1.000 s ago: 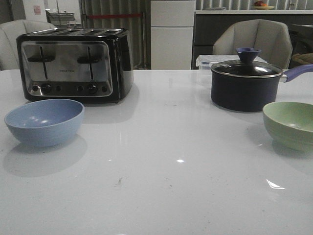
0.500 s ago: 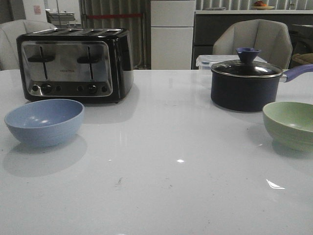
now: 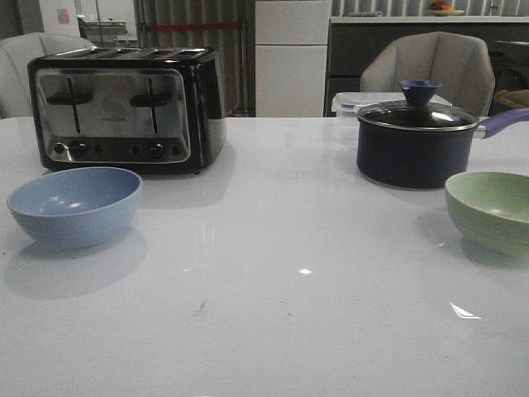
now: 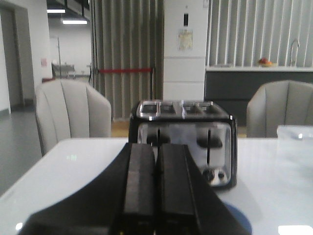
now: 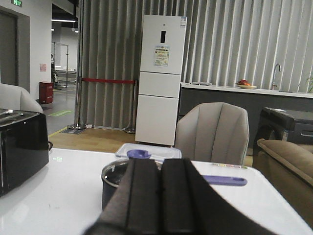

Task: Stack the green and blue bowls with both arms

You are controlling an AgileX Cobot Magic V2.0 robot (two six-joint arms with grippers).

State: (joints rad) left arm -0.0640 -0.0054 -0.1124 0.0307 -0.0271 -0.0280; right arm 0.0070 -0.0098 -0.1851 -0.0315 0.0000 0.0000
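The green bowl (image 3: 493, 213) is on the right side of the table, a long way from the blue bowl, so the robot's right gripper should move the green bowl to the middle (image 3: 256, 269) before stacking.
The dusty blue bowl (image 3: 75, 205) sits upright on the white table at the left, in front of the toaster. At the table's right edge stands the pale green bowl (image 3: 493, 210), cut off by the frame. Neither arm shows in the front view. In the left wrist view my left gripper (image 4: 156, 149) is shut with nothing held, and a sliver of the blue bowl (image 4: 239, 223) peeks out beside it. In the right wrist view my right gripper (image 5: 161, 164) is also shut and empty; the green bowl is hidden there.
A black and chrome toaster (image 3: 126, 109) stands at the back left. A dark navy lidded saucepan (image 3: 417, 139) with a purple handle stands at the back right, just behind the green bowl. A clear lidded box (image 3: 350, 102) lies behind it. Chairs stand beyond the table (image 3: 281, 273).
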